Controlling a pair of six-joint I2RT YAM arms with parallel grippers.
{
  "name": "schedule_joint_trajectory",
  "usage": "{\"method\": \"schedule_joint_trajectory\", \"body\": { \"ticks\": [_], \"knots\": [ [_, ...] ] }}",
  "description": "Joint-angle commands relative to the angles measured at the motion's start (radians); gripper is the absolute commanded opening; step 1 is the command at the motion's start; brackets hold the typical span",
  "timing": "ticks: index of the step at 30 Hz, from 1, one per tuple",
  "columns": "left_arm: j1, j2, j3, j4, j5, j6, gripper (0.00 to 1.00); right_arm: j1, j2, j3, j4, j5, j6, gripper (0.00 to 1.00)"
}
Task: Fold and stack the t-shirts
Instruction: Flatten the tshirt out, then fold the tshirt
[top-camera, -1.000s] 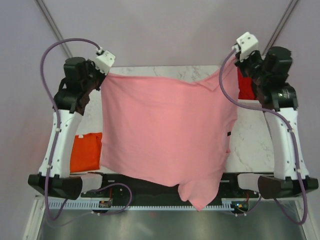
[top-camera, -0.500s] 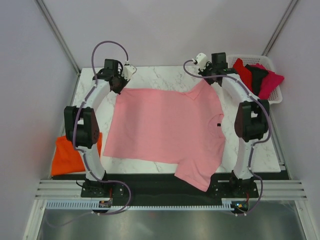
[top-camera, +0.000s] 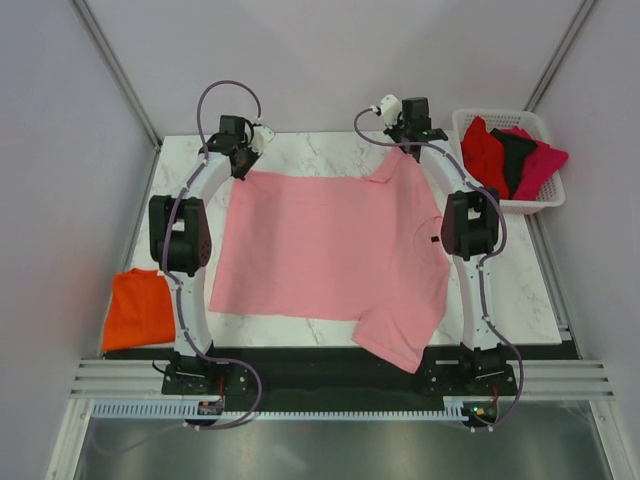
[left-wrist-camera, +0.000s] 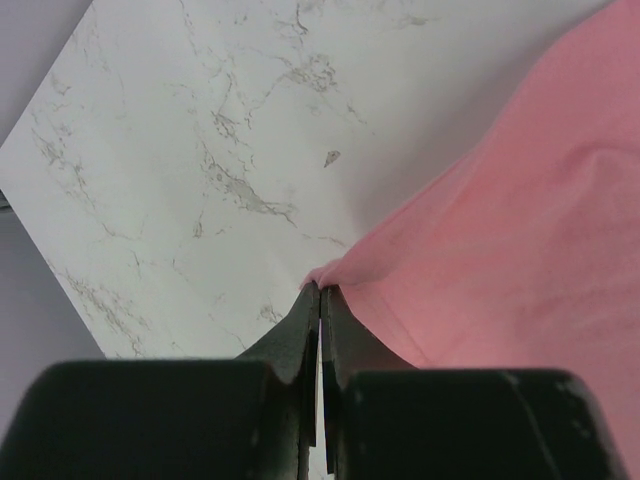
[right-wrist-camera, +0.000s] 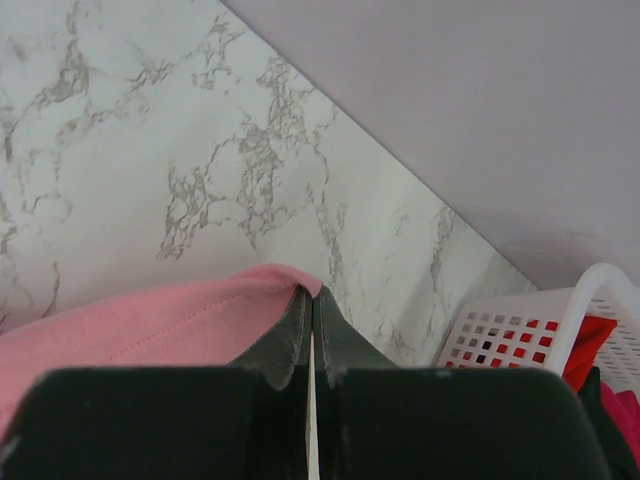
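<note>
The pink t-shirt's sleeve hangs (top-camera: 402, 356) over the table's near edge, so both my grippers should draw the t-shirt's corners toward the table's far edge (top-camera: 315, 142), then fold back the held side.
A light pink t-shirt (top-camera: 325, 255) lies spread over the marble table (top-camera: 520, 290), one sleeve hanging past the near edge. My left gripper (top-camera: 245, 165) is shut on its far left corner, and the wrist view shows the pink t-shirt (left-wrist-camera: 500, 250) pinched at the fingertips (left-wrist-camera: 318, 292). My right gripper (top-camera: 403, 152) is shut on the far right corner, the pink hem (right-wrist-camera: 150, 320) caught at its tips (right-wrist-camera: 311, 296). A folded orange t-shirt (top-camera: 140, 308) rests at the table's left edge. Red, black and magenta t-shirts (top-camera: 512, 155) fill a basket.
The white perforated basket (top-camera: 540, 200) stands at the far right corner of the table, its rim also visible beside my right gripper as the basket (right-wrist-camera: 520, 320). Both arms reach far out over the table. Grey walls close in the sides and back.
Both arms have carried the pink t-shirt from held up in the air down and away from the bases, laying it flat on the table, then stretched it a little farther back.
</note>
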Motion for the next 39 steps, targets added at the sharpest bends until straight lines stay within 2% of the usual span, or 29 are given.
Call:
{"method": "schedule_joint_trajectory", "body": {
  "ticks": [1, 9, 18, 23, 27, 31, 39],
  "knots": [
    [0.004, 0.018, 0.042, 0.069, -0.051, 0.009, 0.02, 0.005, 0.033, 0.079, 0.100, 0.047, 0.019, 0.00],
    [0.002, 0.042, 0.094, 0.134, -0.108, 0.009, 0.02, 0.008, 0.093, 0.119, 0.236, 0.094, 0.011, 0.00],
    [0.002, 0.027, 0.117, 0.138, -0.094, 0.011, 0.02, 0.015, 0.084, 0.116, 0.247, 0.090, 0.005, 0.00],
    [0.002, -0.028, 0.071, 0.112, -0.054, 0.034, 0.02, 0.015, -0.042, -0.003, 0.212, 0.051, 0.025, 0.00],
    [0.002, -0.086, 0.010, 0.092, -0.040, 0.046, 0.02, 0.016, -0.148, -0.109, 0.109, 0.018, 0.029, 0.00],
    [0.005, -0.131, -0.030, 0.094, -0.027, 0.046, 0.02, 0.016, -0.276, -0.267, 0.086, 0.008, 0.033, 0.00],
    [0.011, -0.217, -0.105, 0.094, 0.007, 0.038, 0.02, 0.016, -0.418, -0.399, 0.028, 0.001, 0.054, 0.00]
  ]
}}
